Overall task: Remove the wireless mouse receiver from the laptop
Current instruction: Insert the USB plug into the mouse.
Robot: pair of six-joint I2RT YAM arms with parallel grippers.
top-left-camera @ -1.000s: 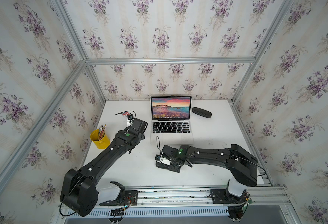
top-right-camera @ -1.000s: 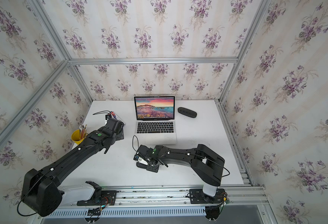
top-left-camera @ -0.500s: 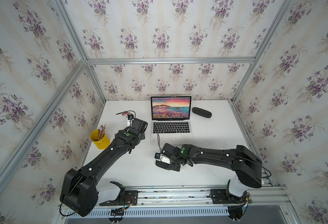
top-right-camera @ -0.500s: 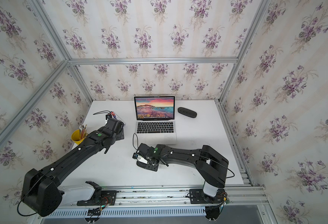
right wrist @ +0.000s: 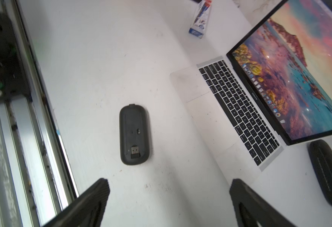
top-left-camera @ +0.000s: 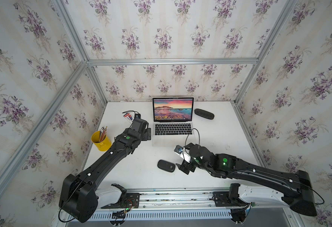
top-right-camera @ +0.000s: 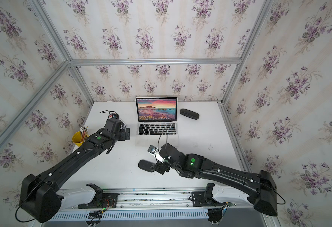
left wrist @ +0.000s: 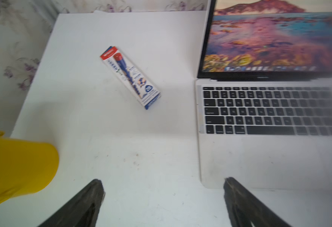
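Note:
The receiver sits in the slot of the loose mouse point(right wrist: 134, 151), so next my right gripper backs off while my left gripper takes the mouse's body point(top-left-camera: 164, 164) and steadies it.
The silver laptop point(top-left-camera: 172, 128) stands open at the back of the table, sunset seascape on its screen. A black mouse point(right wrist: 134, 133) lies upside down on the table in front of it. The tiny black wireless mouse receiver point(right wrist: 135, 152) rests in a slot in the mouse's underside, metal plug showing, well apart from the laptop. My right gripper point(right wrist: 168, 183) is open and empty, a little to the right of the mouse point(top-left-camera: 166, 166). My left gripper point(left wrist: 162, 181) is open and empty over bare table at the laptop's point(left wrist: 259, 157) front left corner.
A yellow pencil cup point(top-left-camera: 101, 141) stands at the left edge. A marker box point(left wrist: 129, 76) lies left of the screen. A long black case point(top-left-camera: 204, 114) lies right of the laptop. The aluminium rail point(right wrist: 23, 137) runs along the table's front edge, near the mouse.
My right gripper has opened and moved up and to the right, off the mouse, which now lies uncovered. The left arm has moved slightly to the right.

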